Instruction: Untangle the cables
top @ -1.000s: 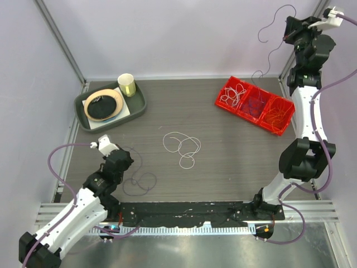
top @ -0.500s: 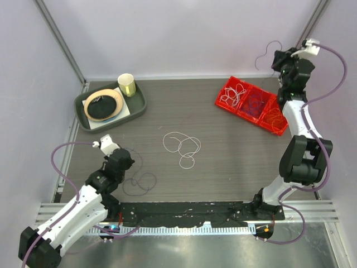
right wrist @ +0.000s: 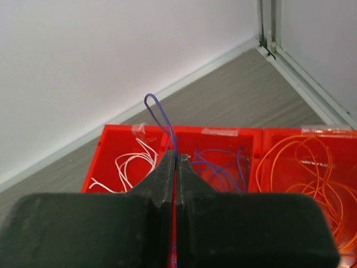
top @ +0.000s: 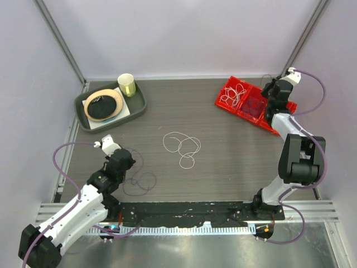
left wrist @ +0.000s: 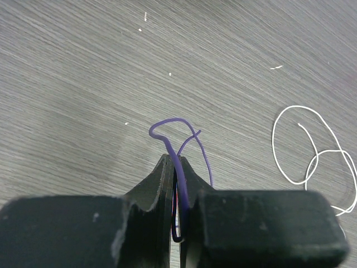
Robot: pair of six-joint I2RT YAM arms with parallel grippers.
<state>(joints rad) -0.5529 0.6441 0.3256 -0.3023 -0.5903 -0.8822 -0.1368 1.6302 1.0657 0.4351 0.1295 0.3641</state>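
The purple cable's loop (top: 266, 77) reaches out past the red bin's back rim, so next my right gripper moves back and lets the cable down into the middle compartment (top: 252, 107).
My left gripper (top: 127, 174) sits low over the near-left table, shut on a thin purple cable (left wrist: 168, 122) that loops out past the fingertips (left wrist: 175, 162). The rest of that cable lies in a loose loop on the table (top: 150, 180). A white cable (top: 182, 143) lies in loose loops at mid-table, apart from it, and shows at the right of the left wrist view (left wrist: 312, 146). My right gripper (right wrist: 176, 158) is shut on another purple cable (right wrist: 158, 111) just above the red bin's (top: 227, 89) middle compartment.
The red bin (right wrist: 120, 133) has three compartments: white cables (right wrist: 131, 162), purple cables (right wrist: 223, 167), orange cables (right wrist: 304, 162). A green tray (top: 139, 106) at the back left holds a plate (top: 104, 104) and a yellow cup (top: 126, 85). Walls stand close behind and to the right.
My right arm has come down from high at the back right, bringing the purple cable to the red bin. The left arm has barely moved.
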